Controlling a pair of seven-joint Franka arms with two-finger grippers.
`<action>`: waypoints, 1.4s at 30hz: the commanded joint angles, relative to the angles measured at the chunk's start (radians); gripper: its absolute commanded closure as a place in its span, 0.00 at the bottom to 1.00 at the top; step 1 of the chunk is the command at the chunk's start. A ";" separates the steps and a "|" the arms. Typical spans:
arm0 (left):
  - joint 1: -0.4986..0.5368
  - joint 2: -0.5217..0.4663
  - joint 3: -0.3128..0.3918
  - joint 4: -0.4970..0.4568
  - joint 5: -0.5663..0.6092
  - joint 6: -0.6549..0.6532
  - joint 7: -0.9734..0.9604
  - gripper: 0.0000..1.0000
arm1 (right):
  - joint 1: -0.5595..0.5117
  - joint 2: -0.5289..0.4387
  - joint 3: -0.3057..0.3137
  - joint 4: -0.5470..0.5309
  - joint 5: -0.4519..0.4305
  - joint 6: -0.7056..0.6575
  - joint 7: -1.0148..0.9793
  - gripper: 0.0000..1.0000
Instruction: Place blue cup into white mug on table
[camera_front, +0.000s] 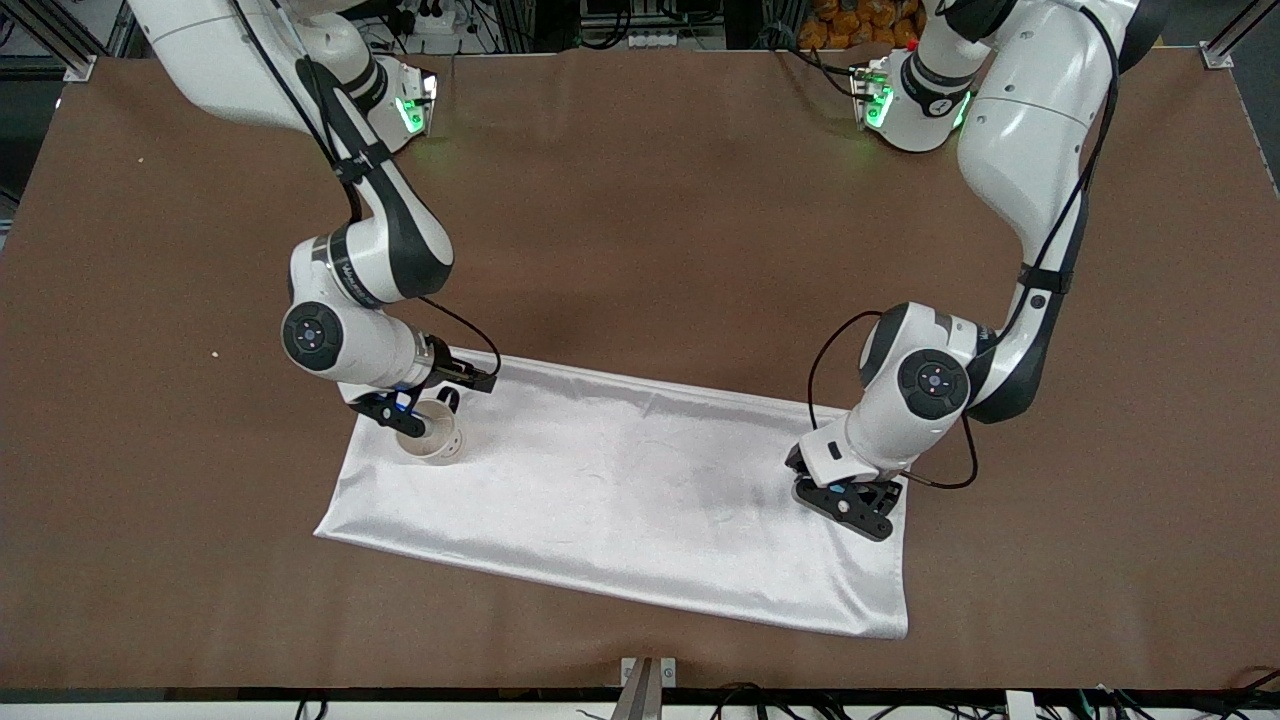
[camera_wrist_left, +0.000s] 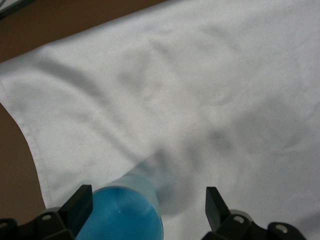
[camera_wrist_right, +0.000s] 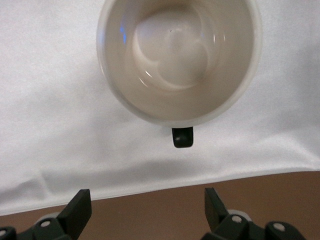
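Note:
One finger (camera_wrist_left: 84, 207) reaches over the blue cup's opening (camera_wrist_left: 125, 212), so the blue cup will hang by its pinched side next to the fingers when I lift it.
The white mug (camera_front: 435, 442) stands upright and empty on the white cloth (camera_front: 620, 490), near the cloth's corner toward the right arm's end. My right gripper (camera_front: 405, 415) hangs just above it, beside its rim. In the right wrist view the mug (camera_wrist_right: 177, 60) shows its cream inside and black handle (camera_wrist_right: 182, 136), and the right gripper (camera_wrist_right: 145, 195) is open and empty. My left gripper (camera_front: 848, 503) is low over the cloth's other end. In the left wrist view the left gripper (camera_wrist_left: 147, 195) is open wide around the blue cup (camera_wrist_left: 125, 215), which sits close to one finger. The front view hides the cup.
The cloth lies on the brown table (camera_front: 640, 200), nearer to the front camera than the arms' bases. Its hem and a bare strip of table (camera_wrist_right: 150, 210) lie under the right gripper's fingers. Brown table (camera_wrist_left: 15, 165) also shows beside the cloth's edge.

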 joint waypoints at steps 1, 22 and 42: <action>0.001 -0.004 0.000 -0.004 0.008 -0.037 -0.044 0.00 | 0.001 -0.002 -0.001 -0.041 -0.066 0.056 0.019 0.00; 0.001 0.016 -0.002 -0.018 0.008 -0.089 -0.071 0.41 | -0.005 0.024 -0.003 -0.062 -0.255 0.150 0.018 0.00; 0.002 0.033 0.000 -0.019 0.014 -0.089 -0.078 1.00 | -0.039 0.061 -0.010 -0.053 -0.295 0.275 0.015 0.00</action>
